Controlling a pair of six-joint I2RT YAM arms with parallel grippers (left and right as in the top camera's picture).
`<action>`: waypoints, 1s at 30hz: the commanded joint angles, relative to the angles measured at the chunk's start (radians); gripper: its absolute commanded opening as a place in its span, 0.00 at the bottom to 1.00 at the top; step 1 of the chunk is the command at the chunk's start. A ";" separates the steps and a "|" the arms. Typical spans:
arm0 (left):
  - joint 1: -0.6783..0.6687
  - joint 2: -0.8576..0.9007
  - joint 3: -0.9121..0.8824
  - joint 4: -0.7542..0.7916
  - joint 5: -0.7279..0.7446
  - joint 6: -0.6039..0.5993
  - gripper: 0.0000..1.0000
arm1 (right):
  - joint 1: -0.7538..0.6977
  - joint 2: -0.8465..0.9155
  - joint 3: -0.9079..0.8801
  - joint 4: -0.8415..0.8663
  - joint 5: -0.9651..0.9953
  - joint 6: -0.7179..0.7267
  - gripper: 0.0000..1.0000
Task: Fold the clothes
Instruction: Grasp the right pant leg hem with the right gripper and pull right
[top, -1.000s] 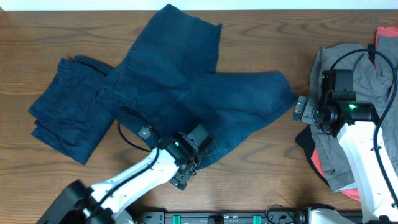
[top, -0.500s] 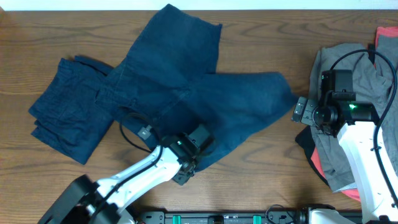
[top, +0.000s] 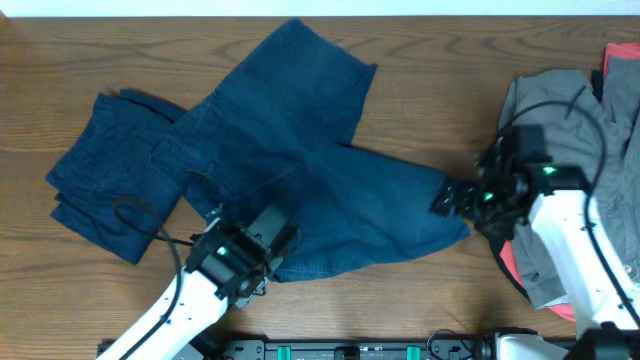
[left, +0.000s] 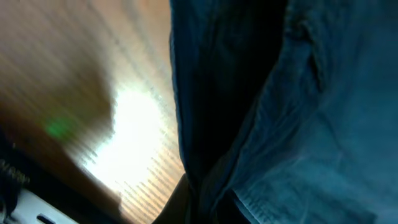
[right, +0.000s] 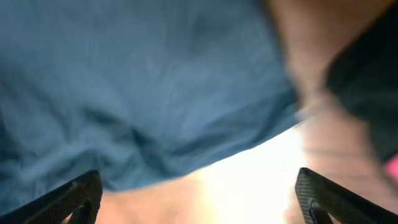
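The garment's near leg splays away from its far leg, so the robot's right gripper should pull the near leg's tip taut and lay it over the far leg.
The clothes are dark navy denim. One garment lies spread across the table's middle; a second one sits folded at the left. My left gripper is shut on the spread garment's near edge. In the left wrist view a fold of that fabric runs down into the jaws at the bottom, above the wood. My right gripper is open at the tip of the garment's right leg. In the right wrist view its fingertips stand wide apart, with the blue cloth just ahead and nothing between them.
A heap of grey clothing with red pieces lies at the right edge, under the right arm. A black cable loops beside the left arm. The table's front rail runs along the bottom.
The left gripper closed on the garment's near edge and moved left with it. The garment shifted and its top leg swung right. The right gripper moved left and down to the right leg's tip.
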 joint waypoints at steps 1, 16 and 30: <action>0.007 -0.013 -0.005 0.003 -0.063 0.036 0.06 | 0.032 0.005 -0.090 0.018 -0.083 0.117 0.97; 0.007 -0.008 -0.005 -0.051 -0.056 0.037 0.06 | 0.034 0.005 -0.426 0.636 0.079 0.343 0.69; 0.006 -0.008 -0.005 -0.018 0.039 0.135 0.06 | -0.026 -0.048 -0.375 0.514 0.084 0.313 0.01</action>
